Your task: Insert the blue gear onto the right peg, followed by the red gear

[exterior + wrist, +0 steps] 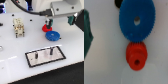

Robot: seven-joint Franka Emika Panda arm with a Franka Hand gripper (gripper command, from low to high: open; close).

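Note:
The blue gear will come off alone when the robot lifts it, because the red gear touches the blue gear point(53, 36) only at the blue gear's rim.
The blue gear point(52, 35) lies flat on the white table, with the smaller red gear point(46, 28) touching its far edge. In the wrist view the blue gear point(136, 21) and the red gear point(136, 55) lie side by side, both free. My gripper point(50, 23) hangs just above them, nearer the red gear, open and holding nothing. The grey plate with a black border point(36, 59) lies closer to the camera. Two dark pegs stand on it, and the right peg point(50, 49) is the one toward the exterior view's right.
A beige block-like object point(19, 27) stands at the exterior view's left. A dark teal shape point(87, 35) sits at the edge of the wrist view. The table's front edge runs below the plate.

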